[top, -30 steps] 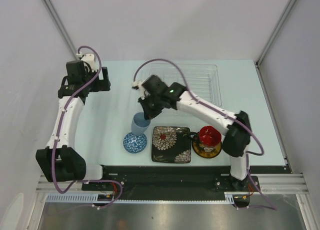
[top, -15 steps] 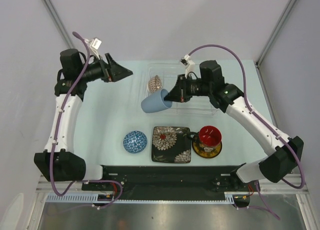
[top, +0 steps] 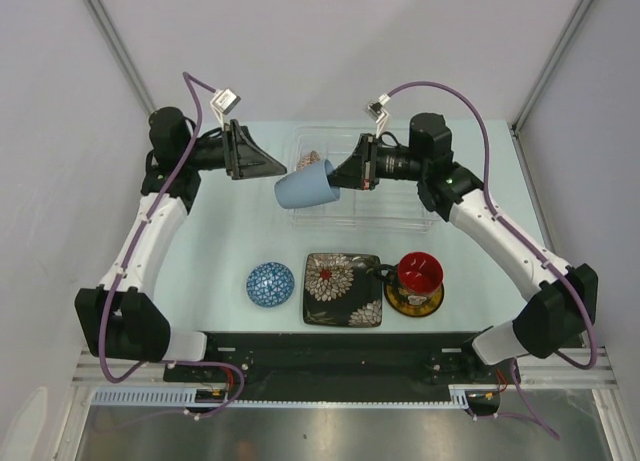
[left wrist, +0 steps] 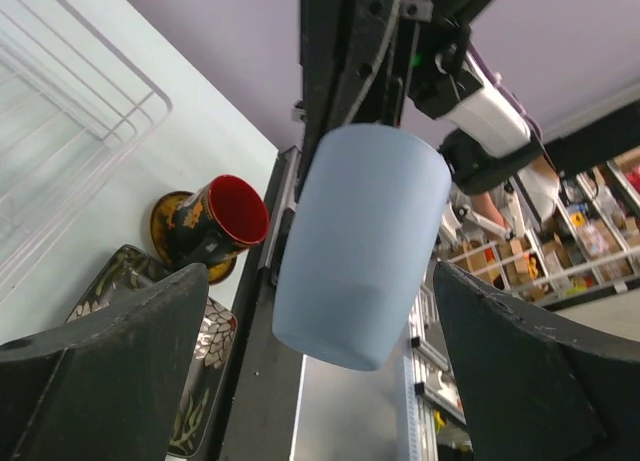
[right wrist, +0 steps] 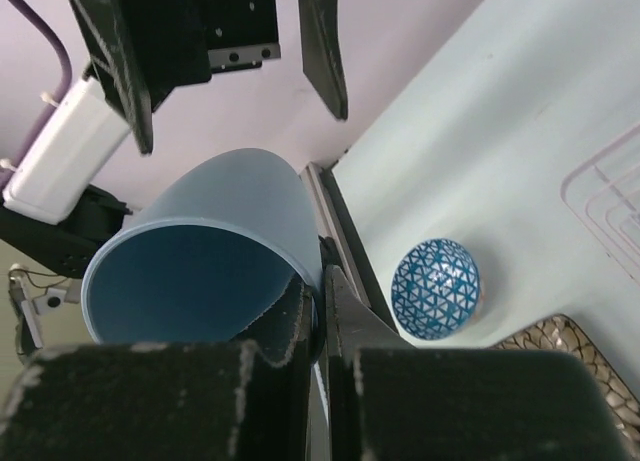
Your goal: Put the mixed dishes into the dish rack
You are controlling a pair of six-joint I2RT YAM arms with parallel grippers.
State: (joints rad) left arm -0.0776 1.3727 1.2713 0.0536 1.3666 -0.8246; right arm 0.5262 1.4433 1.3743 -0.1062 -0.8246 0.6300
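Note:
The pale blue cup's base (top: 285, 193) is facing my left gripper's open fingers (top: 277, 178). My right gripper should keep bringing the cup toward those fingers until they close on the cup's base.
My right gripper (top: 345, 174) is shut on the rim of the pale blue cup (top: 304, 188), holding it on its side in the air over the left end of the clear dish rack (top: 405, 171). In the right wrist view the fingers (right wrist: 345, 311) pinch the cup's wall (right wrist: 215, 206). My left gripper (top: 283, 169) is open and points at the cup; the cup's base (left wrist: 350, 311) hangs just beyond its fingertips. A beige lattice bowl (top: 310, 161) lies in the rack.
On the table near the arms' bases sit a small blue bowl (top: 270, 284), a black square floral plate (top: 343, 289), and a dark mug with a red inside (top: 418, 271) on a yellow saucer (top: 412, 303). White walls close in the sides.
The right arm lifted the cup from beside the blue bowl and carried it back over the rack's left end. The left arm swung right, its open fingers now just short of the cup's base.

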